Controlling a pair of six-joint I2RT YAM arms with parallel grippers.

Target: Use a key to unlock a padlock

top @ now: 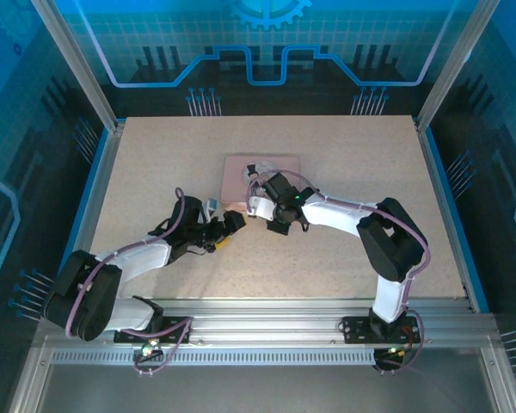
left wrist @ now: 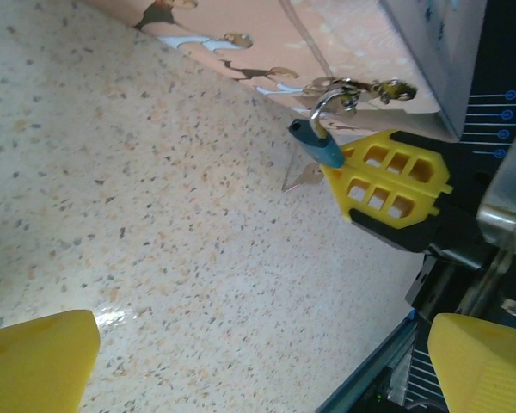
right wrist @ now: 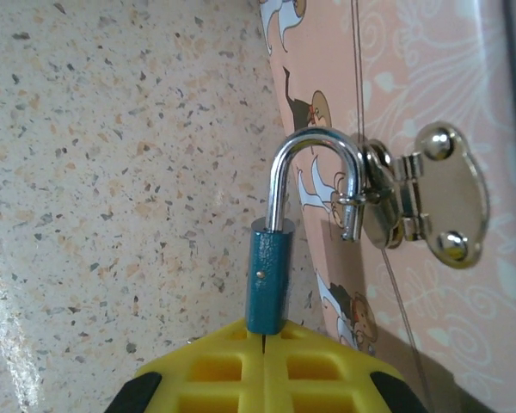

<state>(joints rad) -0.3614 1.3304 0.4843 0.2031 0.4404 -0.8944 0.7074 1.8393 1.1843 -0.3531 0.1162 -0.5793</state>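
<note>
The shackle's free leg [right wrist: 352,225] is hooked through the clasp ring, so the robot's right gripper should push the padlock [right wrist: 269,277] forward until the leg is clear of the ring, and only then pull back.
The padlock [right wrist: 268,275] has a small teal body and a silver shackle, and hangs from the chrome clasp [right wrist: 430,198] on the front of the pink box [right wrist: 447,77]. The shackle's free leg is out of the body and hooked through the clasp ring. My right gripper [right wrist: 265,331] is shut on the padlock's lower end. In the left wrist view the padlock [left wrist: 316,144] sits at the right gripper's [left wrist: 383,185] yellow tips, and the thin silvery key [left wrist: 303,178] pokes out beside its base. My left gripper [left wrist: 267,348] is open over bare table, a short way before the box [top: 260,176].
The speckled tabletop [top: 344,249] spreads around the box. Both arms meet near the box's front left corner, left gripper [top: 230,225] just below and left of the right gripper [top: 256,206]. A blue-edged table rim [left wrist: 370,383] lies well away from the left fingers.
</note>
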